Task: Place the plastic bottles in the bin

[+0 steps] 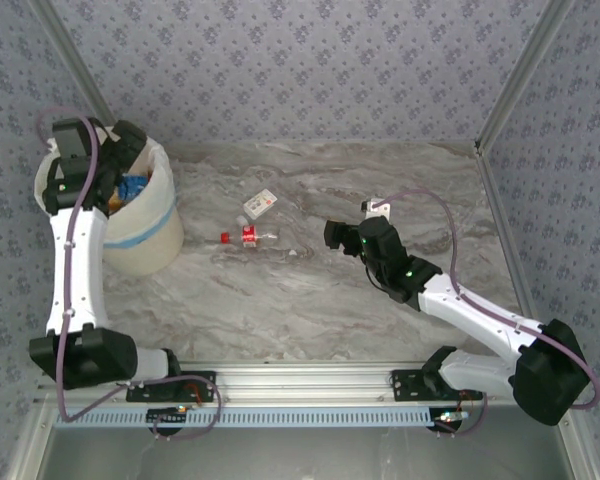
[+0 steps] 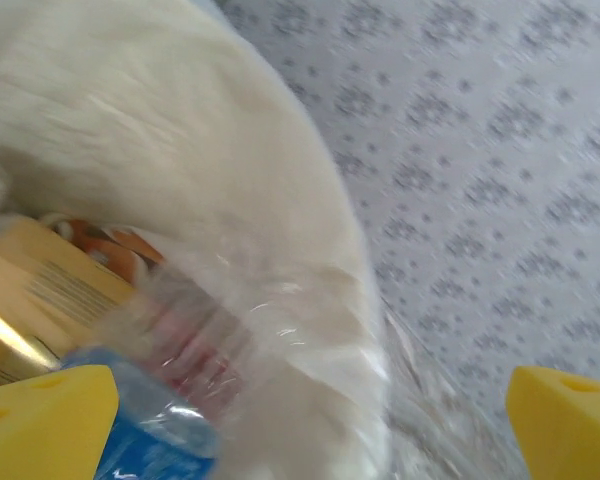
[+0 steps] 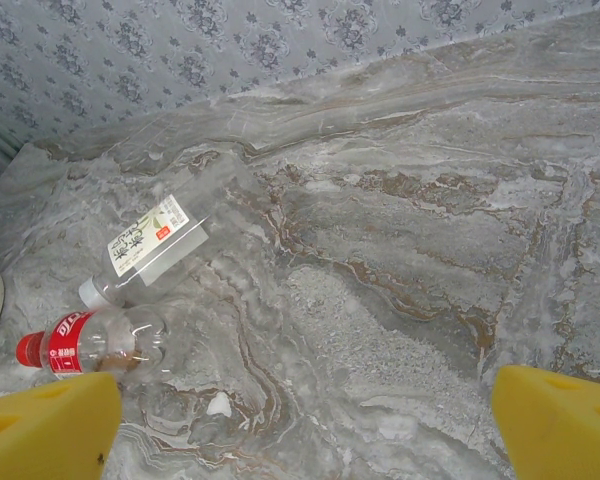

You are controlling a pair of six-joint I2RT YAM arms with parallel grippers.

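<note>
My open left gripper is heading for the bottle with the red label, as the red-labelled bottle [image 1: 264,236] lies free of the white-labelled bottle. It should keep moving toward the red label [image 1: 249,236] until the fingers close there.
The bin [image 1: 145,240], cream with a pale blue band and a white bag liner, stands at the table's far left. My left gripper [image 1: 115,160] hangs over its mouth. In the left wrist view this gripper [image 2: 305,435] is open, its yellow fingertips [image 2: 40,420] wide apart above the liner [image 2: 230,200]. Below lie a blue-labelled bottle [image 2: 145,445], a clear red-labelled one [image 2: 185,345] and a yellow carton [image 2: 40,290]. On the table lie two plastic bottles: a red-labelled [image 3: 80,340] one and a white-labelled one with a white cap [image 3: 205,405]. My right gripper [image 3: 300,430] is open, to their right [image 1: 332,235].
The marble tabletop [image 1: 310,310] is walled by patterned panels at the back and sides [image 1: 310,70]. The bottles on the table [image 1: 250,225] lie between the bin and the right arm. A metal rail [image 1: 300,385] runs along the near edge.
</note>
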